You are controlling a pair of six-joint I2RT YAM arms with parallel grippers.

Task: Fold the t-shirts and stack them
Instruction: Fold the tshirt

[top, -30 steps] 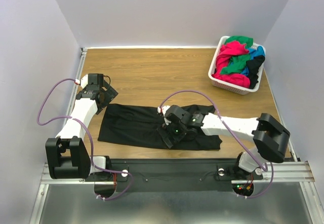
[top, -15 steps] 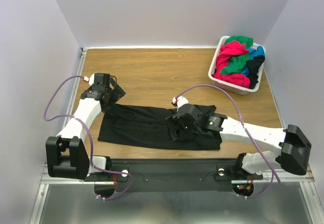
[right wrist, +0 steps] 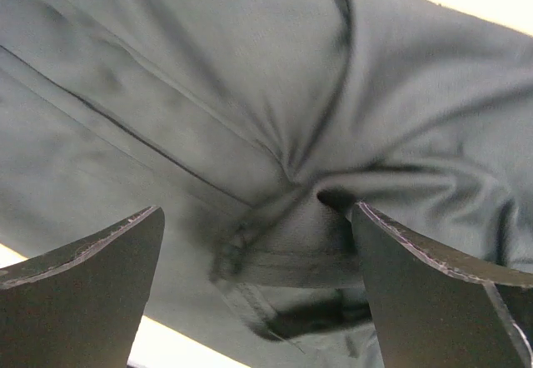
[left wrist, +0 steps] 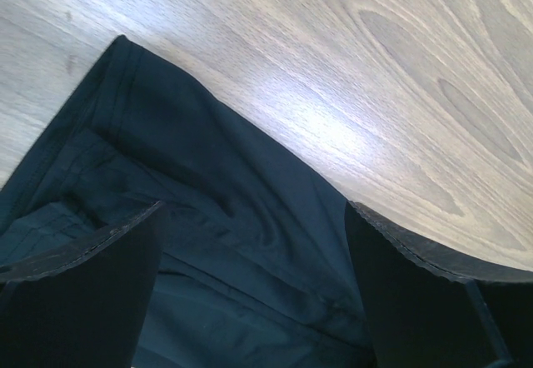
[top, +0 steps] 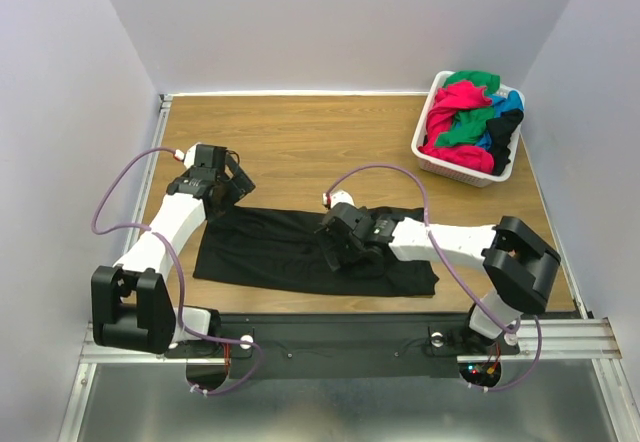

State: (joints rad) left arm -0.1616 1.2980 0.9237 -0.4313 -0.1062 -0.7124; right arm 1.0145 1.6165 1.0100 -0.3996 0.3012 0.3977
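I should leave the t-shirt's bunched middle (right wrist: 296, 247), take its collar end (top: 412, 266) with my right gripper and swing it to the far side before folding the crosswise-lying black t-shirt.
A black t-shirt (top: 260, 247) lies spread along the near half of the wooden table (top: 300, 142). My left gripper (top: 232, 190) is open just above its far left corner; the left wrist view shows the shirt's hem (left wrist: 208, 210) between the fingers (left wrist: 75, 293). My right gripper (top: 337, 250) is open low over the shirt's middle; the right wrist view shows bunched folds (right wrist: 283, 176) between the fingers (right wrist: 441, 301). More t-shirts, pink-red (top: 452, 102), green (top: 462, 130), blue and black, are piled in the basket.
A white slatted plastic basket (top: 452, 167) stands at the far right corner of the table. Purple cables loop from both arms. Grey walls close the table on the left, back and right. A black rail runs along the near edge.
The left gripper has moved right and down to the shirt's far left corner. The right gripper swung right over the shirt, then back left to its middle. The shirt has barely shifted.
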